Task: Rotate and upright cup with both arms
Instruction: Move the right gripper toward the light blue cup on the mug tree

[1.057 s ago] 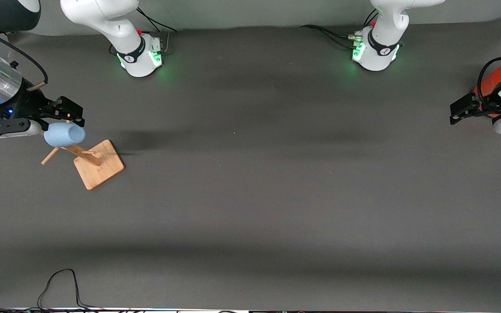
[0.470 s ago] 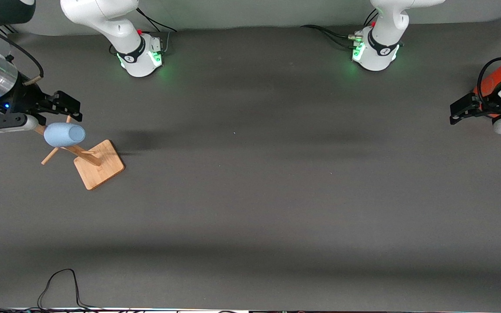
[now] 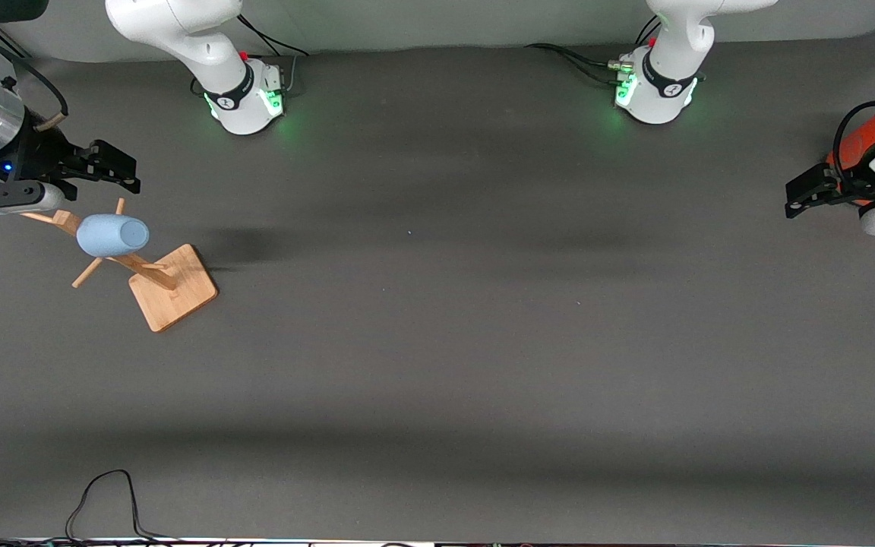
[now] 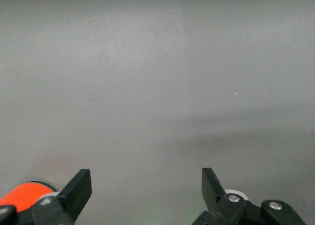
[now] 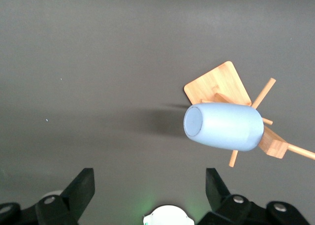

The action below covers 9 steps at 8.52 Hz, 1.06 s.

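Note:
Next, I back my right gripper off, turn it and bring it in lower, with its fingers on both sides of the cup's base end, because the pale blue cup hangs crosswise to those fingers.
The pale blue cup hangs on its side on a peg of a wooden rack at the right arm's end of the table. In the right wrist view the cup shows its narrow base end. My right gripper is open and empty in the air beside the rack's top, apart from the cup; its fingers are spread wide. My left gripper is open and empty at the left arm's end of the table, its fingers wide apart, and it waits there.
The left arm's own orange-red housing shows in the left wrist view. The rack's square wooden base rests on the grey mat. A black cable lies near the front edge.
My right gripper has drawn back from the cup, up and away toward the table's end. The cup stays on the rack peg. The left arm has not moved.

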Tool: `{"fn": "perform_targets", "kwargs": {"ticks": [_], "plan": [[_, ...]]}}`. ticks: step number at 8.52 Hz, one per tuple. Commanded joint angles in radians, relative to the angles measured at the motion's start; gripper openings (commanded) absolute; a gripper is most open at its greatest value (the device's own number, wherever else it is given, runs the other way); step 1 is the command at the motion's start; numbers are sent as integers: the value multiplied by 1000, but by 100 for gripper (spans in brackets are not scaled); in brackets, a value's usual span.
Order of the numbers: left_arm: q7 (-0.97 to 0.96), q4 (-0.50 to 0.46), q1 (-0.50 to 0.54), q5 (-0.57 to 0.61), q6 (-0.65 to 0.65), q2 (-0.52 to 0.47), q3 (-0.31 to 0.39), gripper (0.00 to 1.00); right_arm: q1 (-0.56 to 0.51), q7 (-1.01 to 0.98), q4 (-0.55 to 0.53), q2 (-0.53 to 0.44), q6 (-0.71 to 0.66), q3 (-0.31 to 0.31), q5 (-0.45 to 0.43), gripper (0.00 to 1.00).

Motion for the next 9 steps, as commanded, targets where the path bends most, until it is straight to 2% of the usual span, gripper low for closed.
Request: {"fn": "perform_targets", "kwargs": {"ticks": [1, 2, 3, 4, 5, 7, 9], "plan": [[13, 16, -2, 10, -18, 4, 1, 100, -3, -5, -19, -2, -13, -27, 0, 100], [13, 16, -2, 10, -18, 4, 1, 100, -2, 8, -24, -6, -50, -81, 38, 100], [13, 16, -2, 10, -18, 4, 1, 100, -5, 18, -18, -5, -129, -182, 160, 100], [13, 16, -2, 10, -18, 4, 1, 100, -2, -4, -17, -6, -166, -261, 211, 100], [13, 16, -2, 9, -18, 4, 1, 100, 0, -16, 1, -3, -173, -268, 215, 100], [13, 17, -3, 7, -20, 3, 1, 100, -5, 4, 9, 15, -182, -281, 313, 100], [13, 16, -3, 6, -20, 4, 1, 100, -11, 69, 35, 73, -182, -310, 414, 100]]}}
